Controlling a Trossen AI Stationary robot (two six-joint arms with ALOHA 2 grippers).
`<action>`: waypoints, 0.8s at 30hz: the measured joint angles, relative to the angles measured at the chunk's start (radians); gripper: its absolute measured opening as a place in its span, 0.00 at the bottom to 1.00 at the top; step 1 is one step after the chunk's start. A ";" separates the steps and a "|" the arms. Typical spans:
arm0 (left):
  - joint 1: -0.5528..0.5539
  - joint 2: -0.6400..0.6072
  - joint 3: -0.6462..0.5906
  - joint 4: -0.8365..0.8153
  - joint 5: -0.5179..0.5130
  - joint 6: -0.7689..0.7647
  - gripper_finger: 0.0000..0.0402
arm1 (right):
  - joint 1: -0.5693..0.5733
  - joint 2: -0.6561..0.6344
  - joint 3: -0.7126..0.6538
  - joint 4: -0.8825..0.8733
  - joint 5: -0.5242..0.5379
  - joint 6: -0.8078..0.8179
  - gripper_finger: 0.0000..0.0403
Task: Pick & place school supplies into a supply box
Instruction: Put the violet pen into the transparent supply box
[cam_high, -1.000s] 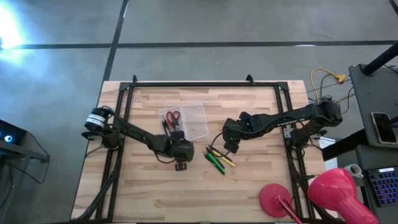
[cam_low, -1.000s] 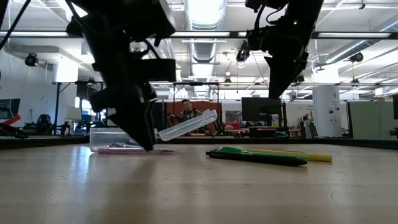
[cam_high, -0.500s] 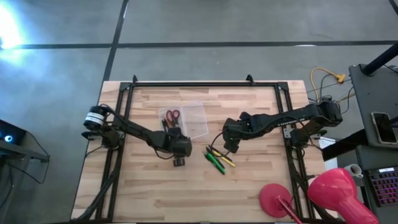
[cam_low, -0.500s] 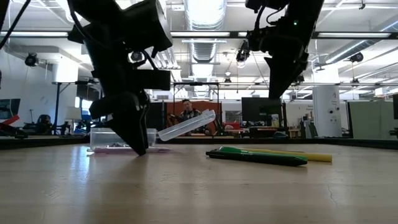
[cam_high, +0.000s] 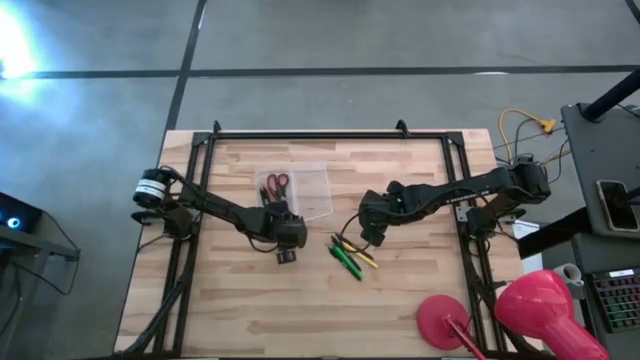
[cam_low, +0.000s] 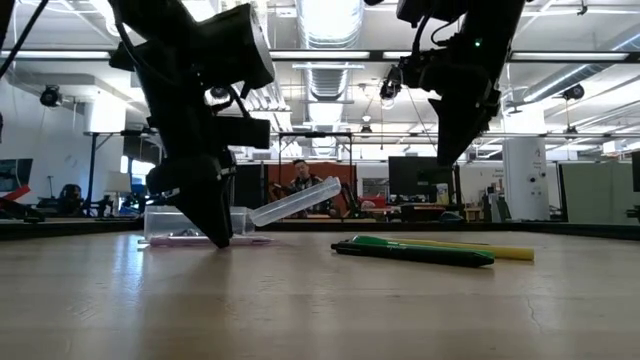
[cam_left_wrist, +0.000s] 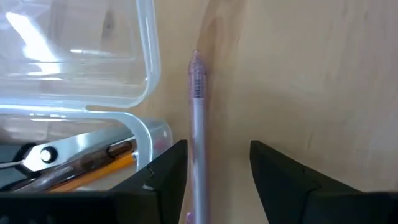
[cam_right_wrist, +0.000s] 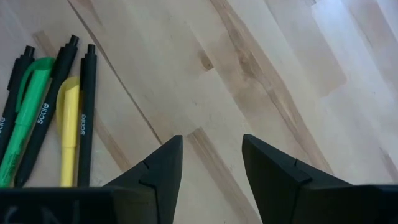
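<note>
My left gripper should grip the purple pen and pull it sideways onto open wood (cam_high: 288, 298) before lifting it, because the pen lies close beside the supply box's corner (cam_left_wrist: 161, 132).
The clear supply box (cam_high: 318, 192) lies open near the table's middle, its lid (cam_low: 295, 200) tilted up. Red-handled scissors (cam_high: 278, 184) and an orange pencil (cam_left_wrist: 106, 168) lie inside. My left gripper (cam_left_wrist: 217, 165) is open and points down at the box's near side (cam_high: 284, 236), its tips at the table (cam_low: 218, 238). A pale purple pen (cam_left_wrist: 197, 124) lies on the wood between its fingers. Green, yellow and black pens (cam_high: 350, 256) lie together on the table (cam_right_wrist: 50, 112). My right gripper (cam_high: 372, 236) hangs open just right of them (cam_low: 445, 150). My left gripper comes from above with its fingers on either side of the purple pen's shaft (cam_left_wrist: 199, 174), along its length. The pen lies flat on the table, close beside one finger (cam_left_wrist: 168, 177). I cannot tell whether that finger touches it.
A pinkish-red round-based lamp stands on the table's near right corner. A black frame (cam_high: 300, 134) rims the table. Bare wood lies toward the near edge. A person (cam_low: 298, 180) sits far behind.
My left gripper has shifted a little toward the table's left and far edge, closer along the box's near side, staying low at the table. The right arm has kept still.
</note>
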 joint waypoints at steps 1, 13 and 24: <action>0.004 -0.001 -0.006 0.001 0.002 -0.001 0.39 | 0.000 0.000 -0.001 0.000 0.000 0.004 0.40; 0.047 -0.004 -0.072 0.039 0.098 -0.010 0.39 | 0.000 0.000 -0.018 0.006 0.001 0.004 0.40; -0.007 -0.001 -0.028 0.023 0.182 -0.135 0.39 | 0.000 0.000 -0.019 0.009 0.008 0.004 0.40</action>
